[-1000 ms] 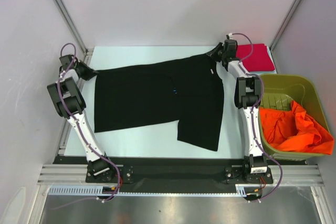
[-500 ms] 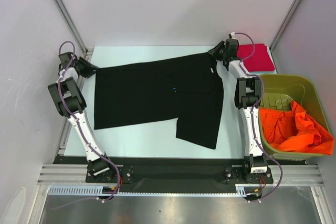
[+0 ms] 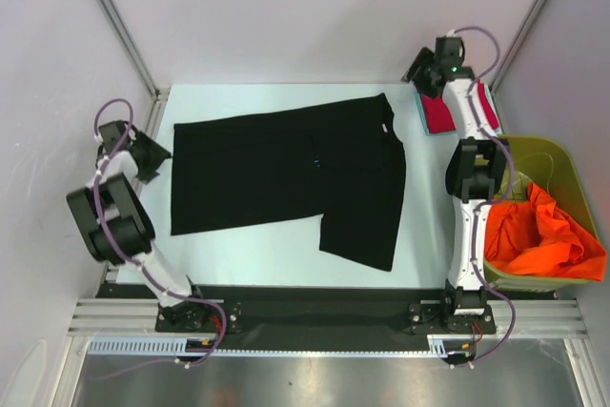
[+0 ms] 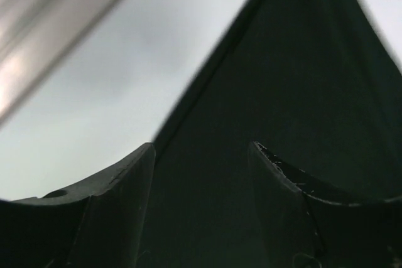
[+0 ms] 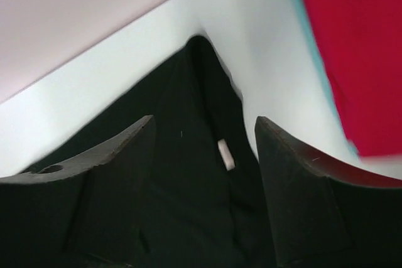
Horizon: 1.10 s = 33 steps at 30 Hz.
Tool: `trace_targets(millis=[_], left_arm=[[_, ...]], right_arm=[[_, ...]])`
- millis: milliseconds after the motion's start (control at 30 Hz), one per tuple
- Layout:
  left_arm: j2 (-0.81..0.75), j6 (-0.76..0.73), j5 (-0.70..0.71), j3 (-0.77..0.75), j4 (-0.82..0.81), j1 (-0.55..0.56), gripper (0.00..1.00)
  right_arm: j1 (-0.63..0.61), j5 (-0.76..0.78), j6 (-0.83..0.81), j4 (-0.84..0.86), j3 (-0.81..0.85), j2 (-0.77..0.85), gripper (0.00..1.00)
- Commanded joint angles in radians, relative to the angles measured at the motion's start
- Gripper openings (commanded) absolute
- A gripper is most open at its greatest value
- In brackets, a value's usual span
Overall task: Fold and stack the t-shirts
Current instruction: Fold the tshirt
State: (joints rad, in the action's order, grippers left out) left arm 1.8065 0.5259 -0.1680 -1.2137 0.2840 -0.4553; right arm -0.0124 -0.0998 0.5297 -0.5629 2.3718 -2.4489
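I see the black t-shirt's sleeve sticking out flat from the t-shirt's near edge. The sleeve will come along onto the t-shirt's body when I fold that edge over.
A black t-shirt lies spread flat on the pale table, with a small blue mark on its chest and one part hanging toward the near edge. My left gripper stands open just off the shirt's left edge, and the left wrist view shows the black shirt's side edge under the left gripper. My right gripper is open at the back right, beyond the shirt's far right corner. In the right wrist view lies the black shirt with a white label. A folded red t-shirt sits beside it. An orange t-shirt is crumpled in the bin.
An olive-green plastic bin stands at the right edge of the table, beside the right arm. Metal frame posts rise at the back corners, and white walls close in on both sides. Bare table shows in front of the shirt.
Both grippers opened and let go of the black shirt's far corners. The left one drew back to the left; the right one swung back and right, over the red shirt.
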Motion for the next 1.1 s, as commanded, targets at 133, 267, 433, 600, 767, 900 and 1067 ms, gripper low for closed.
trace_targets(millis=[133,267,433,600,767,900,1067], left_arm=[[-0.453,0.101,0.143,0.396,0.15,0.024,0.64],[-0.653,0.153,0.151,0.54,0.263,0.027,0.56],[-0.757,0.14,0.165,0.609,0.308,0.023,0.55],[-0.6,0.074,0.193,0.516,0.362,0.006,0.53],[-0.504,0.025,0.229,0.421,0.4,-0.051,0.48],[-0.443,0.003,0.231,0.375,0.392,-0.062,0.48],[-0.369,0.04,0.213,0.368,0.365,-0.063,0.39]], right_arm=[[-0.115,0.135,-0.089,-0.356,-0.266,0.36,0.72],[-0.208,0.068,-0.071,-0.241,-0.623,0.608,0.73],[-0.351,0.017,-0.05,-0.241,-0.845,0.777,0.72],[-0.394,0.017,-0.036,-0.247,-1.047,0.945,0.72],[-0.396,0.02,-0.05,-0.242,-1.174,1.07,0.72],[-0.396,-0.004,-0.054,-0.227,-1.267,1.143,0.71],[-0.393,-0.032,-0.062,-0.215,-1.37,1.196,0.71]])
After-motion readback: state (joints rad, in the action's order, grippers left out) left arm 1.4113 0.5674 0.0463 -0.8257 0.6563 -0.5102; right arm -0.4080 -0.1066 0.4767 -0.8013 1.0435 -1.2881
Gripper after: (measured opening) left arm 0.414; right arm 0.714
